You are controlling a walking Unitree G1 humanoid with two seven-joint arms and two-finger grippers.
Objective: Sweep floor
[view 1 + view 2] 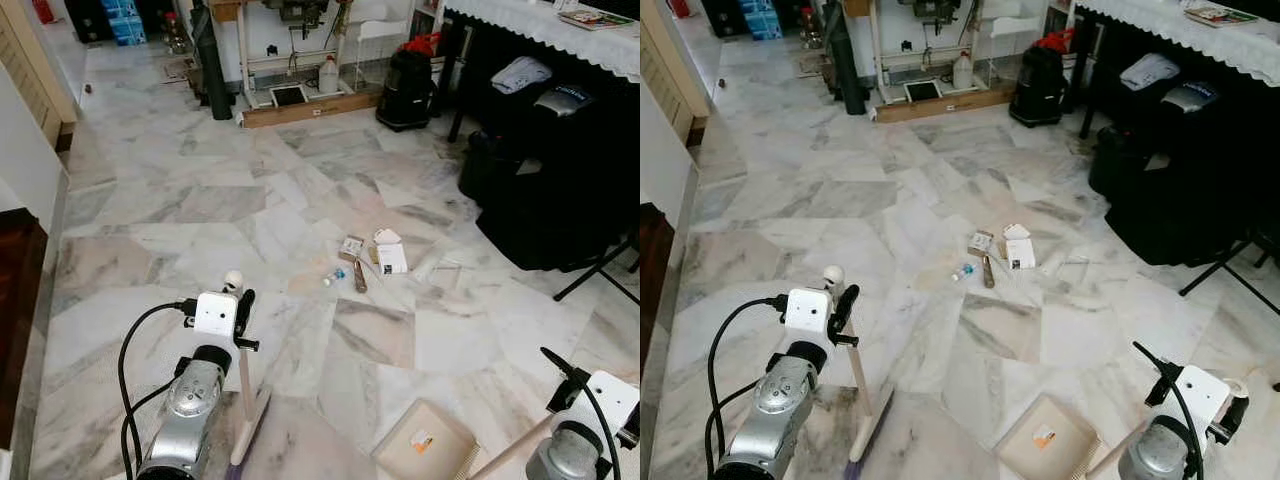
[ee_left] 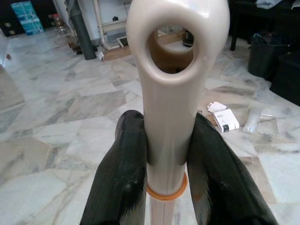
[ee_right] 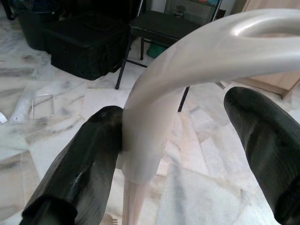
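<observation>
I expect a hooked clip to be hidden behind the finger, because a pale stub [image 3: 120,161] shows between the finger and the dustpan handle [image 3: 147,129].
My left gripper [image 1: 238,305] is shut on the top of a cream broom handle [image 2: 171,93], just under its looped end. The broom head [image 1: 250,440] rests on the marble floor by my left arm. My right gripper [image 1: 572,380] stands open around the curved dustpan handle [image 3: 154,117]. One finger [image 3: 93,150] touches the handle and the other is apart from it. The beige dustpan [image 1: 425,440] lies on the floor at the lower right. Litter lies ahead in the middle of the floor: small boxes [image 1: 390,255], a little bottle [image 1: 333,276] and a clear plastic piece [image 1: 445,270].
Black bags and cases [image 1: 550,190] stand on the right under a table with a white lace cloth [image 1: 560,25]. A black folding chair's leg [image 1: 600,272] reaches onto the floor. A black canister [image 1: 405,90], a wooden board [image 1: 310,108] and a dark pole [image 1: 212,70] are at the back. A dark cabinet [image 1: 15,300] is on the left.
</observation>
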